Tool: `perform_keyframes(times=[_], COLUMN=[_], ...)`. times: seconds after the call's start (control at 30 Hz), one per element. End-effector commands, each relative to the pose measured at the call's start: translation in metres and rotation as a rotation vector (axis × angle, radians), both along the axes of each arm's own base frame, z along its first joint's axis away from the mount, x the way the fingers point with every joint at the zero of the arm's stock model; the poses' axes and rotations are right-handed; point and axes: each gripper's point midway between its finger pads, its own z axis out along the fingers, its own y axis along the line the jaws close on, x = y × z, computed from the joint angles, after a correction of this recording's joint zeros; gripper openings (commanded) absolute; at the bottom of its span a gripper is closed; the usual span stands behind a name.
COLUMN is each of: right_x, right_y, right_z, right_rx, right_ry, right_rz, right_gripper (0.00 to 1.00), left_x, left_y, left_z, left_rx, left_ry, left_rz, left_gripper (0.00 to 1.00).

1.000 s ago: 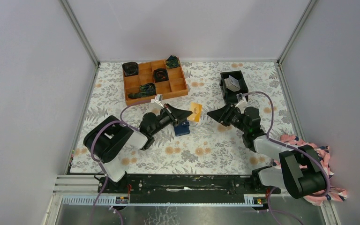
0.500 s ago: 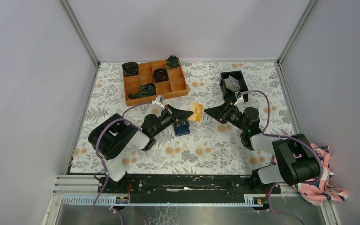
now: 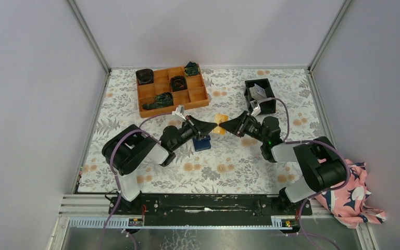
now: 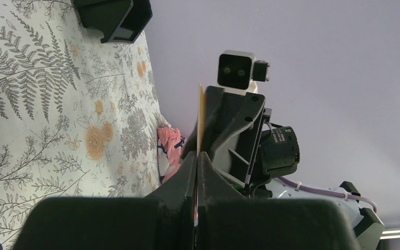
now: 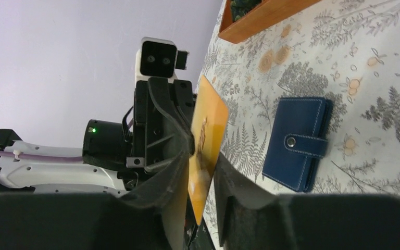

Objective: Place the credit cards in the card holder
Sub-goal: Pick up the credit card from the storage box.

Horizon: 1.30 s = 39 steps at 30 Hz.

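The card holder's strap (image 5: 306,147) is snapped shut while my left gripper holds the credit card, so my right gripper should take the card (image 5: 211,120) and open the strap first.
A yellow-orange credit card (image 3: 219,123) hangs on edge above the table, and my left gripper (image 3: 212,125) is shut on its left end. The left wrist view shows the thin card (image 4: 200,117) pinched between the pressed fingers of that gripper (image 4: 197,156). My right gripper (image 3: 223,125) faces it from the right. In the right wrist view the card (image 5: 207,140) stands between the jaws of the right gripper (image 5: 202,156), which are open with a gap on one side. The navy card holder (image 3: 202,142) lies snapped closed on the table below, plain in the right wrist view (image 5: 298,143).
A black square bin (image 3: 260,95) at the back right holds grey cards (image 3: 259,91). An orange compartment tray (image 3: 172,88) with dark items sits at the back left. Pink cloth (image 3: 351,198) lies off the mat's right front corner.
My right gripper has moved left until its jaws straddle the card, and they have narrowed. The left gripper has kept hold of the card in almost the same place.
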Motion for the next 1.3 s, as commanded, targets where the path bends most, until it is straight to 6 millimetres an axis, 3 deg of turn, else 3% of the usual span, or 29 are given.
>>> perform_keyframes(times=[0.0, 0.1, 0.13, 0.2, 0.3, 0.53, 0.73, 0.9, 1.13, 1.27], right_x=[0.003, 0.006, 0.008, 0.011, 0.017, 0.024, 0.024, 0.018, 0.005, 0.002], right_y=[0.017, 0.019, 0.019, 0.017, 0.011, 0.005, 0.017, 0.040, 0.078, 0.089], right_z=[0.031, 0.029, 0.027, 0.023, 0.019, 0.016, 0.004, -0.009, -0.034, -0.046], right_rx=[0.033, -0.027, -0.061, -0.148, -0.306, -0.611, -0.846, -0.982, -1.108, -1.158], right_ry=[-0.109, -0.118, -0.124, -0.136, -0.146, -0.161, -0.113, -0.081, -0.059, -0.048], right_rz=[0.073, 0.078, 0.074, 0.063, 0.032, 0.020, 0.052, 0.114, 0.213, 0.232], right_gripper=[0.21, 0.02, 0.00, 0.00, 0.00, 0.00, 0.00, 0.00, 0.00, 0.00], left_x=[-0.005, -0.006, -0.006, -0.005, -0.002, 0.003, 0.008, 0.007, -0.001, -0.002], left_y=[-0.003, 0.003, 0.006, 0.015, 0.029, 0.059, 0.082, 0.101, 0.113, 0.114], left_z=[0.014, 0.010, 0.008, 0.005, 0.000, -0.015, -0.040, -0.058, -0.079, -0.087], left_rx=[-0.047, -0.040, -0.036, -0.030, -0.007, 0.131, 0.385, 0.585, 0.692, 0.735], left_ry=[-0.051, -0.043, -0.037, -0.031, -0.022, -0.011, 0.013, 0.037, 0.066, 0.075], left_rz=[-0.025, -0.010, -0.002, 0.022, 0.077, 0.206, 0.303, 0.367, 0.377, 0.365], left_gripper=[0.00, 0.01, 0.05, 0.13, 0.34, 0.49, 0.50, 0.46, 0.40, 0.38])
